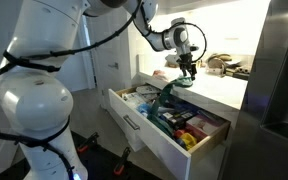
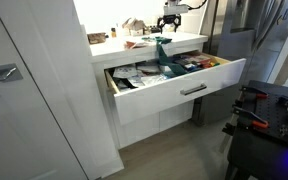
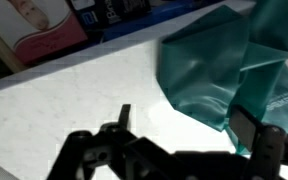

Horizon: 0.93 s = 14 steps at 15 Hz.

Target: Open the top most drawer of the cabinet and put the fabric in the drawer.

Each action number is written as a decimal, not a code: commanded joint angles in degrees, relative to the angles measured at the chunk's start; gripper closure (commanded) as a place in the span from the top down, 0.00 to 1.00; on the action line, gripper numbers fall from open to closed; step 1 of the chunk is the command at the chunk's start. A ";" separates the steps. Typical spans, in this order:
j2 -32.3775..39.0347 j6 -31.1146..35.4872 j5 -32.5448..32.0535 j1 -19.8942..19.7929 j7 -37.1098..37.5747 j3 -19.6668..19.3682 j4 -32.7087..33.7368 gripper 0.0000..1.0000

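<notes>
The teal fabric's crumpled end [image 1: 182,82] lies clear on the countertop under my open fingers. My gripper goes on moving down until the fingers are on both sides of its folds [image 3: 252,75], and then closes.
The cabinet's top drawer [image 1: 144,128] stands pulled out in both exterior views, its white front [image 2: 189,90] facing the room, and it is full of mixed items. The teal fabric [image 1: 172,90] drapes from the white countertop edge down into the drawer; it also shows in an exterior view [image 2: 162,55]. In the wrist view the fabric [image 3: 209,70] lies crumpled on the counter [image 3: 74,100]. My gripper [image 3: 184,125] is open just above the counter, with its right finger over the fabric's edge. It hovers above the fabric in both exterior views [image 1: 187,68] [image 2: 171,22].
Boxes and clutter stand at the back of the counter [image 3: 44,30] [image 1: 224,65]. A steel fridge [image 1: 284,80] stands beside the cabinet. A tall white door [image 2: 34,90] flanks the drawer. A dark table with tools [image 2: 269,115] stands opposite the drawer front.
</notes>
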 commanded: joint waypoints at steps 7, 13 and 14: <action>6.86 -3.88 13.86 -0.26 -7.89 2.28 8.59 1.00; 8.21 -9.52 16.23 -0.81 -9.87 2.08 10.96 0.58; 8.14 -10.15 15.95 -0.82 -9.99 1.90 11.41 0.51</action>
